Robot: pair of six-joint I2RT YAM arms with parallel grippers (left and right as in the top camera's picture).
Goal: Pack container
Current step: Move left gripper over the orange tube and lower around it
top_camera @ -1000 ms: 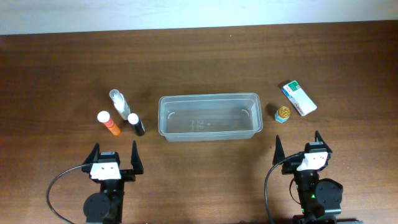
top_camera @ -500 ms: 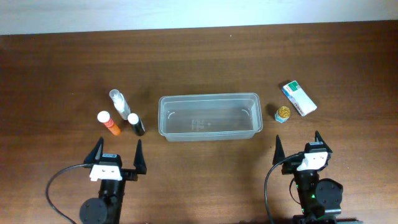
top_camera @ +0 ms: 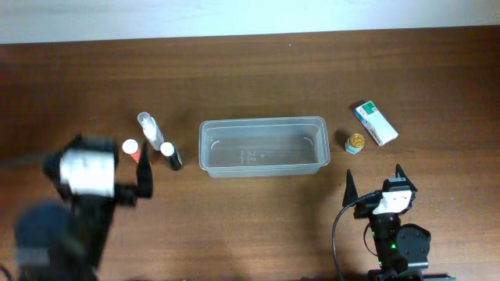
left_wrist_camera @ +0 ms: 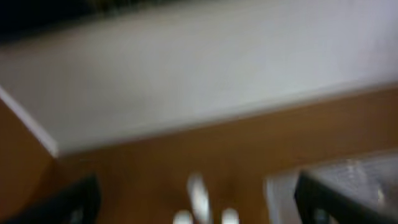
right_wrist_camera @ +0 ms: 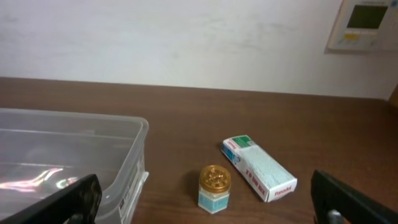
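Observation:
The orange bottle's white cap is clear of the spray bottle, so the robot's left gripper should go on toward the cap and close once its fingers straddle it.
The clear plastic container stands empty at the table's middle; it also shows in the right wrist view and, blurred, in the left wrist view. My left gripper is open, blurred by motion, and sits just in front of three small bottles: an orange one, a clear spray bottle and a black one. My right gripper is open and empty, low at the front right, in front of a gold-lidded jar.
A white-and-green box lies right of the jar, also seen in the right wrist view. A white wall runs along the table's far edge. The left wrist view is heavily blurred; the bottles show as pale smears.
My left arm has lifted, now blurred and partly covering the orange bottle. The right arm and all objects have not moved.

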